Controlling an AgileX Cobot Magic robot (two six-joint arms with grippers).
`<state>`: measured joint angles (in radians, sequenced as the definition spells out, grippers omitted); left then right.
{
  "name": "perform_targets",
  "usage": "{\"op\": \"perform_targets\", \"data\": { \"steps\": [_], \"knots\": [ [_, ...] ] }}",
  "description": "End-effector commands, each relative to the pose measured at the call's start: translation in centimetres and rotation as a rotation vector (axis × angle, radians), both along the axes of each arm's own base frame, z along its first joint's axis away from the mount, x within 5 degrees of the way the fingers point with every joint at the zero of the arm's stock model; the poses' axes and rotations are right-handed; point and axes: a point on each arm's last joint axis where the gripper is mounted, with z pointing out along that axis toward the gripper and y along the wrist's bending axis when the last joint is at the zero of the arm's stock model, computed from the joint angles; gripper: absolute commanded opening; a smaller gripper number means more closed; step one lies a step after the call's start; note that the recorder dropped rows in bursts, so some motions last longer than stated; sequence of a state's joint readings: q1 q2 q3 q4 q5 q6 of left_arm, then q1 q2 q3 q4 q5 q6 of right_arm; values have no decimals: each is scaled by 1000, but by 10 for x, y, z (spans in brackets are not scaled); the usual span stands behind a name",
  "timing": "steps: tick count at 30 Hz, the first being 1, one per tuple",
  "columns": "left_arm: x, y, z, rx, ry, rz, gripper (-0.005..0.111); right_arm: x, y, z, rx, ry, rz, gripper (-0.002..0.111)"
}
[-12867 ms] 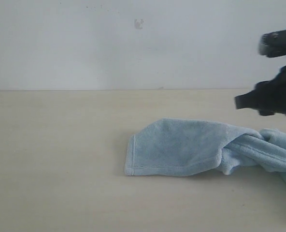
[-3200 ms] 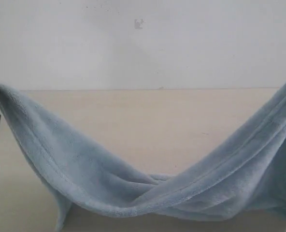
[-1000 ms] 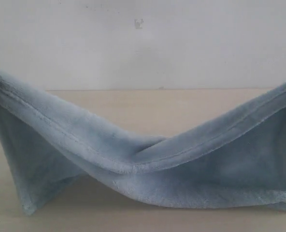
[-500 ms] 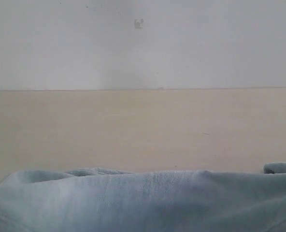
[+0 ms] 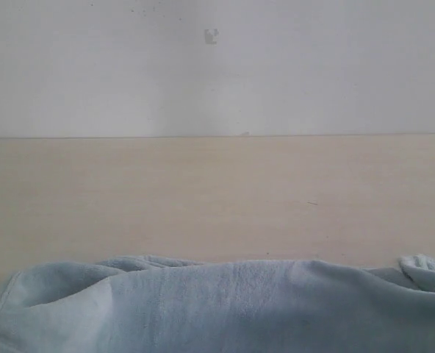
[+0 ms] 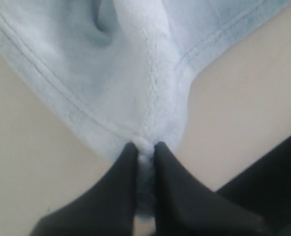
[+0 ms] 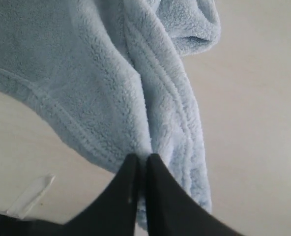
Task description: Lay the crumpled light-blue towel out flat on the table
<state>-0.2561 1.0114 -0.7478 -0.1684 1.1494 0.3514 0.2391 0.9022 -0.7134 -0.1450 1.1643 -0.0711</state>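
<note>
The towel point(image 5: 225, 312) is lying low at the near end of the table, so my left gripper needs to move the bunched corner forward over the open table point(image 5: 78, 202) before it opens.
The pale-blue fluffy towel point(image 5: 225, 305) hangs low over the near part of the cream table point(image 5: 217, 191), filling the bottom of the exterior view with a small fold raised at its right end. Neither gripper shows in that view. In the left wrist view my left gripper point(image 6: 144, 146) is shut on a bunched hemmed corner of the towel point(image 6: 111, 73). In the right wrist view my right gripper point(image 7: 142, 158) is shut on another hemmed edge of the towel point(image 7: 86, 83), and a small whitish strip lies on the table, apart from the towel and the fingers.
A plain white wall point(image 5: 217, 66) stands behind the table's far edge. Bare tabletop stretches from the towel back to that wall.
The towel, held up stretched between both sides a second ago, has moved toward the near side of the table, still held up. In the last half second it settled slightly lower and its left corner spread out.
</note>
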Motion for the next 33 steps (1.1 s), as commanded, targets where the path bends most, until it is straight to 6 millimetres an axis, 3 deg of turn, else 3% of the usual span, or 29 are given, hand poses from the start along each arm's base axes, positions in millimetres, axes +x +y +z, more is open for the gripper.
{"op": "perform_targets", "data": {
  "steps": [1,4,7,8,9,10,12,14,15,17,19,21,23,29,33],
  "knots": [
    [12,-7,6,-86,-124,24,8,3,1,0,3,-46,18,7],
    [23,-9,12,-134,-259,59,4,9,3,6,38,-137,-3,6],
    [68,0,43,-136,-804,169,4,57,9,35,139,-655,-53,6],
    [90,9,59,-126,-935,235,4,80,11,58,139,-867,-30,3],
    [101,16,71,-141,-967,296,4,90,13,75,128,-960,8,0],
    [114,28,104,-213,-1031,425,4,98,17,115,98,-1122,83,0],
    [116,34,144,-297,-1151,485,4,96,16,158,167,-1244,32,0],
    [111,34,170,-321,-1216,481,4,92,9,180,158,-1283,-41,0],
    [109,35,168,-296,-1165,491,4,92,5,178,131,-1259,-81,0],
    [107,38,142,-155,-945,484,4,97,-4,151,66,-1112,-205,0],
    [109,39,105,-31,-739,445,4,107,-3,104,45,-910,-245,0],
    [108,41,74,68,-609,383,4,115,12,50,102,-692,-148,0],
    [106,45,60,151,-561,355,4,117,24,19,200,-560,-109,0],
    [101,58,41,342,-527,293,9,121,67,-37,505,-120,77,0],
    [100,64,40,430,-527,263,35,131,79,-59,580,-53,150,5]
  ]
}}
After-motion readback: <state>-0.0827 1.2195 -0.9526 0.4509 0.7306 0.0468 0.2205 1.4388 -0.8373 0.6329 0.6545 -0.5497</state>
